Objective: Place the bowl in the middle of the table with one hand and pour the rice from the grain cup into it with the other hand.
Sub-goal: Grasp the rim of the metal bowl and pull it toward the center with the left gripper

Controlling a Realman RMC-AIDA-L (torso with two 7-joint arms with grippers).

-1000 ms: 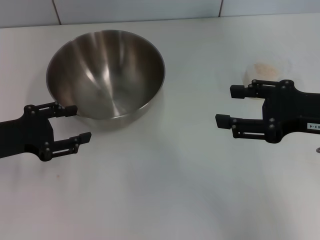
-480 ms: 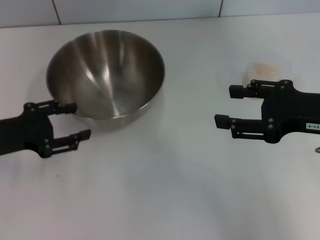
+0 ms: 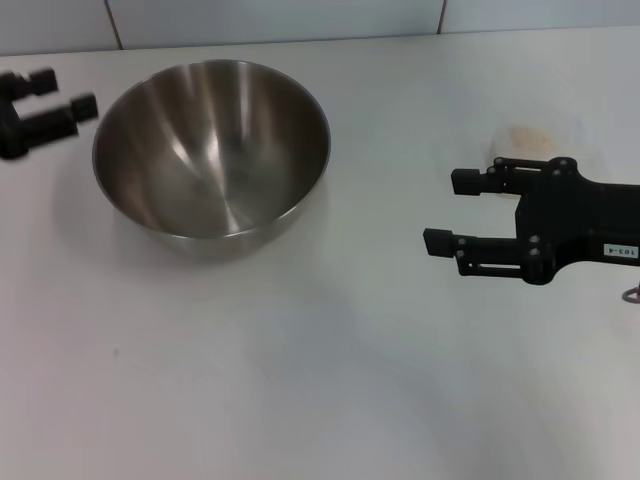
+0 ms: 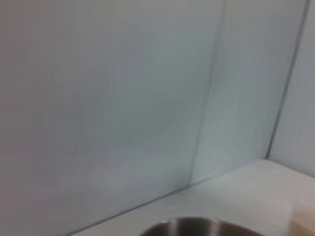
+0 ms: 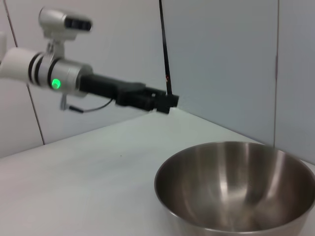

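Observation:
Next, I tilt my left gripper down, since it points level, high above the steel bowl (image 5: 236, 184), and grasp the nearest rim (image 3: 97, 152) before moving the bowl to the middle.
The steel bowl (image 3: 212, 145) stands empty on the white table (image 3: 300, 380), back left of centre. My left gripper (image 3: 70, 90) hovers open just beyond the bowl's far-left rim, touching nothing. My right gripper (image 3: 442, 212) is open on the right side, its fingers pointing toward the bowl across a wide gap. Just behind it stands the clear grain cup (image 3: 530, 140) with pale rice in it. In the right wrist view the bowl (image 5: 236, 187) fills the near side and the left gripper (image 5: 162, 101) hangs beyond it. The left wrist view catches only the bowl's rim (image 4: 197, 227) and a corner of the cup (image 4: 302, 221).
A tiled wall (image 3: 300, 18) runs along the table's far edge. Bare tabletop stretches between the bowl and my right gripper and across the whole near half.
My left gripper has left the bowl's near-left side and swung back to its far-left side. The right gripper has edged slightly left. The bowl has not moved.

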